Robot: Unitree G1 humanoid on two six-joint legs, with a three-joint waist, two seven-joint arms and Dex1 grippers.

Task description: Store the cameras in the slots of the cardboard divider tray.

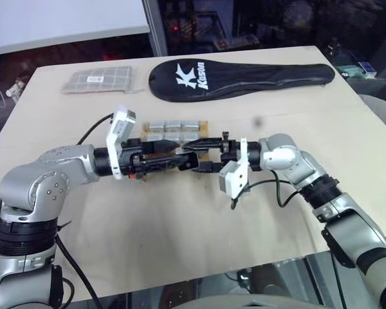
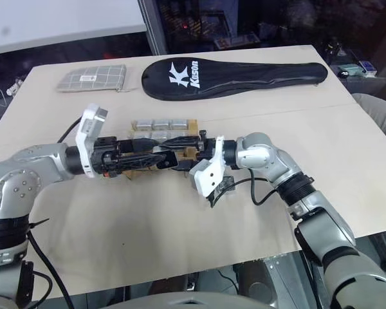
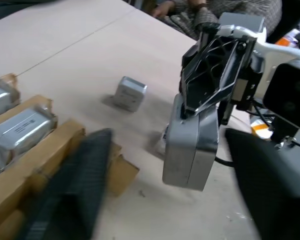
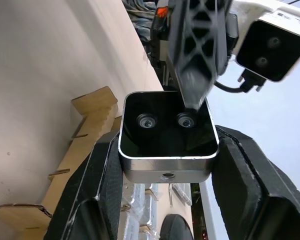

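The camera in my right gripper [image 3: 190,150] is between my left gripper's open fingers, so my left gripper should close across the camera's lens side [image 4: 166,134] before my right gripper lets go.
My right gripper [image 4: 166,150] is shut on a silver camera [image 4: 166,131], its dark two-lens face turned toward the right arm. The left gripper [image 3: 167,145] faces it, open, with a finger [image 3: 77,190] on each side of that camera [image 3: 190,150] and a gap on both sides. One left fingertip [image 4: 192,85] is in front of the lens face, clear of it. Both grippers meet just above the front of the cardboard divider tray [image 1: 204,125]. Three cameras [image 1: 172,126] fill its back row. Two more cameras lie loose on the table to the right of the tray.
A long black racket cover [image 1: 238,77] lies across the back of the table, and a grey checked pouch [image 1: 100,80] sits at the back left. A person's sleeve [image 3: 215,12] shows past the table's far side. Cables trail from both wrists.
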